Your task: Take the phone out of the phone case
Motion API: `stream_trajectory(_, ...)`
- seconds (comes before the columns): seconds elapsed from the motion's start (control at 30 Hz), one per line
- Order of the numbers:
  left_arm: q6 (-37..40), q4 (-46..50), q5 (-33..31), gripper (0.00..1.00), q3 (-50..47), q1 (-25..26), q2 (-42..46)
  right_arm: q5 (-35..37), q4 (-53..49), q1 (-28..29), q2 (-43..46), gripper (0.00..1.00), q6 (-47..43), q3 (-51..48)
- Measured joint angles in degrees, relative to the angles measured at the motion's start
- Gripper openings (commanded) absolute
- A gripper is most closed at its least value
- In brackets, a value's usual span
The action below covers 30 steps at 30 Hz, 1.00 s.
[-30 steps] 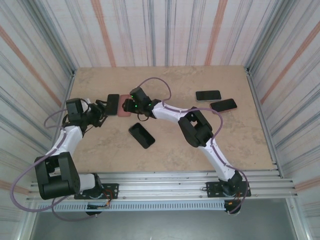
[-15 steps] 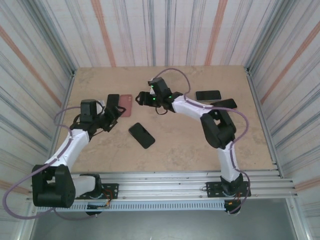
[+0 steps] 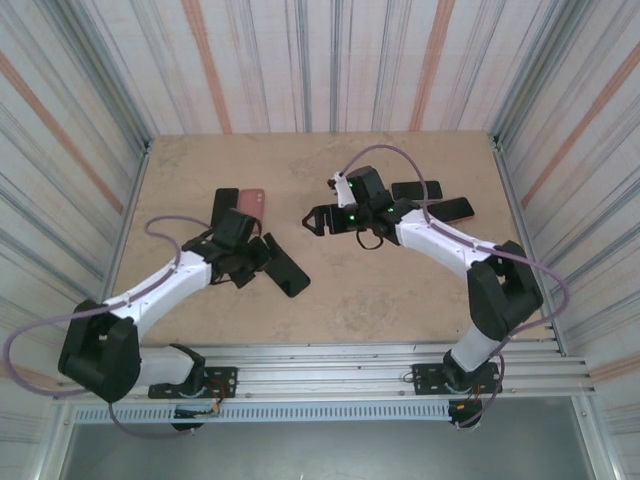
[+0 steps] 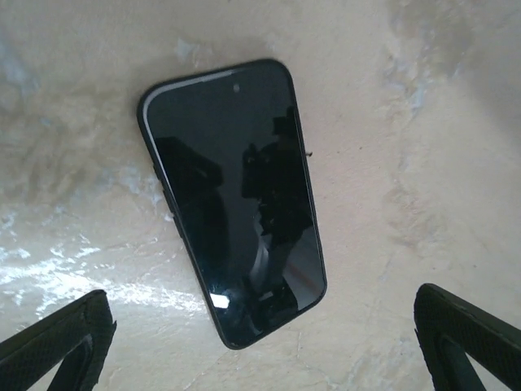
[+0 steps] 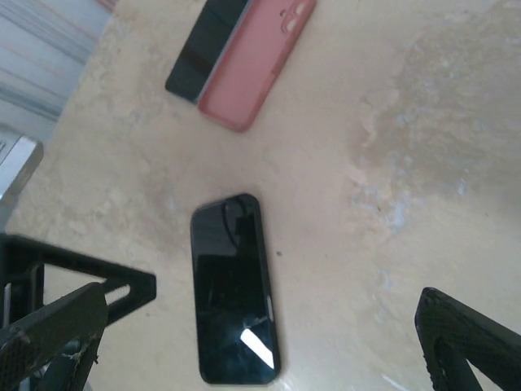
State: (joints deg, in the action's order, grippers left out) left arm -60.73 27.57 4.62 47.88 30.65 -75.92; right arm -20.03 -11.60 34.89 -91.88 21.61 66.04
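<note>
My open fingers are wider than the middle black phone [image 3: 288, 268], and both its long edges are free. My left gripper should keep going down and close on those edges [image 4: 313, 216].
A pink phone case [image 3: 252, 206] lies flat on the table at the back left. A black phone [image 3: 225, 205] lies right beside it, outside the case; the right wrist view shows the pair too, case [image 5: 259, 59] and phone [image 5: 205, 50]. Another black phone [image 3: 283, 270] lies screen up in the middle. My left gripper [image 3: 262, 254] hovers open just over its far end, nothing between the fingers [image 4: 57, 342]. My right gripper [image 3: 312, 220] hangs open above the table centre, looking down at that same phone [image 5: 234, 293].
Two more dark phones [image 3: 416, 190] [image 3: 447, 210] lie at the back right, behind my right arm. Striped walls close in the tabletop [image 3: 400, 290] on three sides. A metal rail [image 3: 330, 352] runs along the near edge.
Both grippers have opened and left the pink case. The left one swung right and nearer, over the middle phone. The right one drew back to the right.
</note>
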Motion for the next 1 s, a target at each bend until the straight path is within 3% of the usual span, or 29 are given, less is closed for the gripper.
stream_trajectory(0.37, -8.8, 3.3, -6.9, 0.99, 9.2, 6.0, -13.4, 0.7, -3.9, -1.2, 10.3, 0.99, -4.1, -10.1)
stream_trajectory(1.0, -13.4, 10.3, -10.6, 0.92, 16.3, 7.7, -26.1, -0.7, -3.0, -7.8, 16.9, 0.99, -4.1, -18.1)
